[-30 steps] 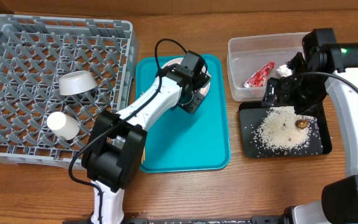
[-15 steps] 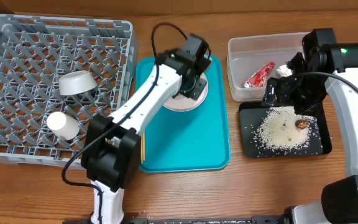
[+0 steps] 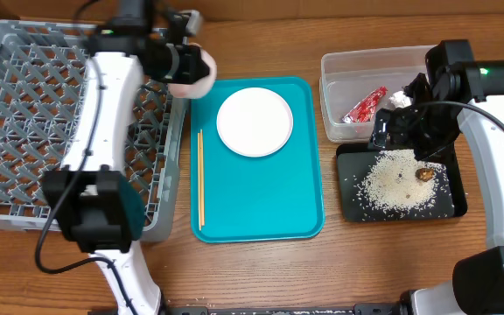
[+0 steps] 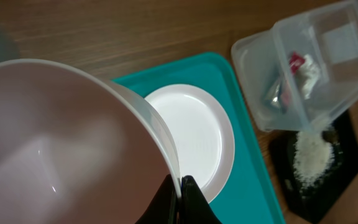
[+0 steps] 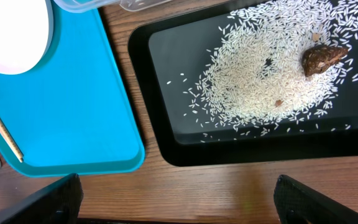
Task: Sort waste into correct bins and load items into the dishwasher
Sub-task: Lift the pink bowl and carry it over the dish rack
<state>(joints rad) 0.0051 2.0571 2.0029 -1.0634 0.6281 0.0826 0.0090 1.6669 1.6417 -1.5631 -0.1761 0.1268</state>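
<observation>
My left gripper should put the pink bowl inside point(image 3: 154, 98) because it hangs past the grey dish rack's edge point(image 3: 182, 109). My left gripper should then grab the bowl's rim and tip the bowl onto its side.
My left gripper point(image 3: 180, 63) is shut on the rim of a pink bowl point(image 3: 192, 72) and holds it above the far right corner of the grey dish rack point(image 3: 24, 122). In the left wrist view the jaws point(image 4: 180, 188) pinch the bowl's rim point(image 4: 61, 137). A flat white plate point(image 3: 254, 122) and wooden chopsticks point(image 3: 201, 179) lie on the teal tray point(image 3: 261, 201). The clear tub point(image 3: 339, 66) holds the red-and-silver wrapper point(image 3: 364, 105) and the white tissue point(image 3: 398, 99). Rice point(image 3: 396, 181) and the brown lump point(image 3: 425, 174) lie in the black tray point(image 3: 455, 206). My right gripper point(image 3: 407, 133) is open and empty above the black tray.
My left arm crosses the rack and hides part of its lattice. In the right wrist view the black tray point(image 5: 160, 81), rice point(image 5: 266, 81), lump point(image 5: 321, 59) and teal tray's corner point(image 5: 73, 112) lie below the open fingers point(image 5: 179, 205), with bare wood in front.
My left arm has lifted the pink bowl off the plate on the teal tray and swung it left toward the rack's far right corner. The right arm has not moved.
</observation>
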